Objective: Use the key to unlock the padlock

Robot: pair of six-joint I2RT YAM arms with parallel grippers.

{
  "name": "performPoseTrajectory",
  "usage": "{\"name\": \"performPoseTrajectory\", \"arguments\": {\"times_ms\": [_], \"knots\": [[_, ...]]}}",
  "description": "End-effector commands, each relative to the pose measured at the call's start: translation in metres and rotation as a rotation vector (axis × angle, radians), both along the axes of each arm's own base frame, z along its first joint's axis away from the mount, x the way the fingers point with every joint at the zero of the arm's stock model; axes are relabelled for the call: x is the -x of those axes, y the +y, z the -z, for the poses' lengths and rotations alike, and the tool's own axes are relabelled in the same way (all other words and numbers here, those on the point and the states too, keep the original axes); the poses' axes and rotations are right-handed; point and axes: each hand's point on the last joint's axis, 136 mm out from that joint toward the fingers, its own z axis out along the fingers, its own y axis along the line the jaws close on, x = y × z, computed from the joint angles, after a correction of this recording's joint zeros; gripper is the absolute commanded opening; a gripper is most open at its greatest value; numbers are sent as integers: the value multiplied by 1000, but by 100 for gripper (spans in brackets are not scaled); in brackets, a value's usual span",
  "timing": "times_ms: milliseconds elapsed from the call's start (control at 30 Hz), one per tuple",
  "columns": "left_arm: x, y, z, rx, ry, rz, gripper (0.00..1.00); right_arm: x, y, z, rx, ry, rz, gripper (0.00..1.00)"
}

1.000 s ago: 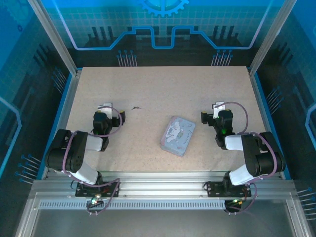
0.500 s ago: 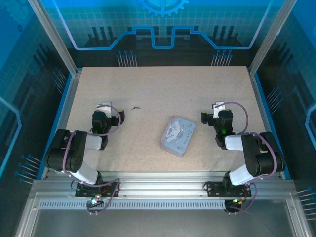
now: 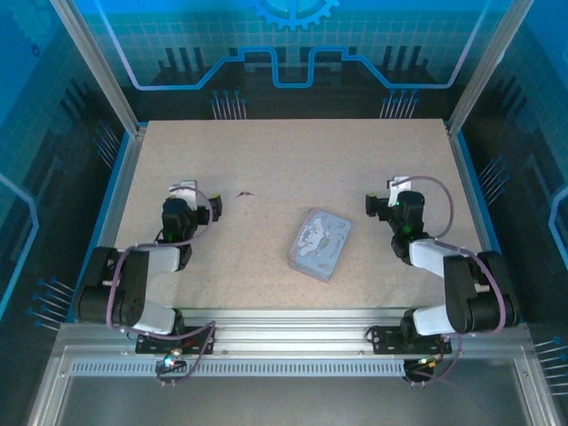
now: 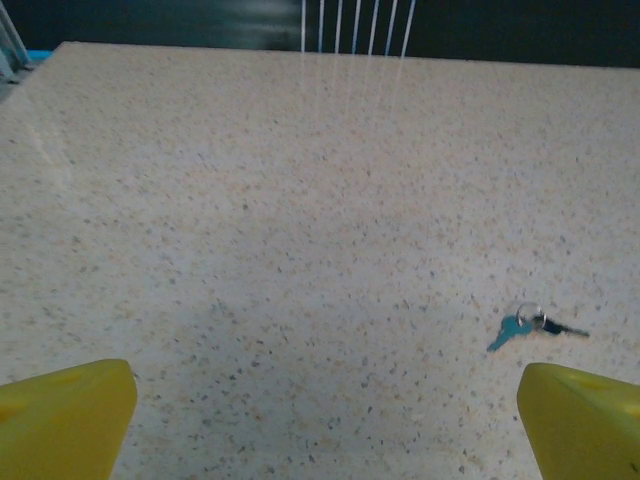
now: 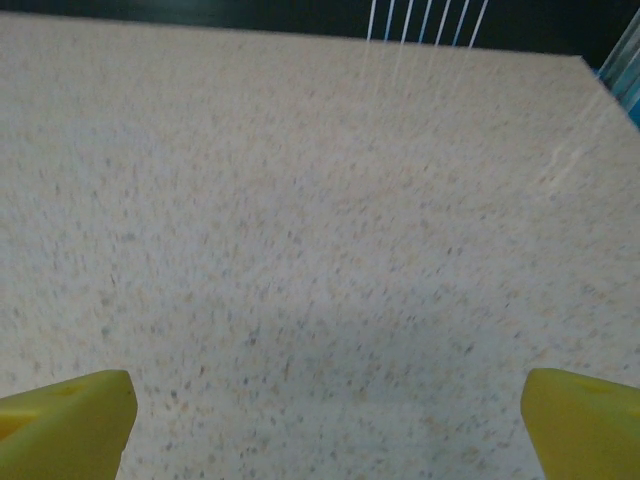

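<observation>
My two grippers need to push the pale blue tin (image 3: 321,243) by its edges (image 3: 300,237) and turn its padlock side to the front before I take the key, because the tin lies crooked.
The key (image 4: 566,329) is a thin dark sliver on a small ring (image 4: 529,315), lying flat on the table. A teal-blue piece (image 4: 509,331) hangs on the same ring; I cannot tell whether it is the padlock or a second key. From above the bunch (image 3: 244,193) is a tiny dark mark. My left gripper (image 3: 200,199) stands open a little left of it and nearer the front, its yellow fingertips (image 4: 65,415) far apart over bare table. My right gripper (image 3: 383,194) is open too, with yellow fingertips (image 5: 62,420) wide over bare table.
A pale blue tin (image 3: 319,243) with a white cartoon figure lies flat between the two arms. Blue rails (image 3: 115,209) and metal posts border the speckled table (image 3: 293,151). The back half of the table is free.
Both arms have risen slightly, the left gripper and the right gripper moving only a little sideways. The key bunch and the tin have not moved.
</observation>
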Motion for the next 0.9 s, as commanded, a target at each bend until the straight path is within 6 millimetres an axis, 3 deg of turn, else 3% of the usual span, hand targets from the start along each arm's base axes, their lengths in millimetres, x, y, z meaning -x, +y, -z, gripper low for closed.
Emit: {"name": "performPoseTrajectory", "arguments": {"times_ms": [0,167,267,333,400,633,867], "knots": [[-3,14,-31,26,9,-85,99,6,-5,-19,-67,22,21,100],[2,11,-67,164,17,-117,99,19,7,-48,-161,21,-24,100],[17,12,-75,344,51,-201,99,32,12,-73,-261,-7,-24,100],[24,12,-76,450,65,-231,99,50,6,-78,-417,54,82,100],[27,-4,-81,505,83,-146,99,61,2,-79,-515,104,138,100],[55,-63,-68,670,288,59,99,85,41,-76,-683,216,-40,100],[86,-131,-58,740,454,262,99,113,67,-37,-725,524,-56,94]]}}
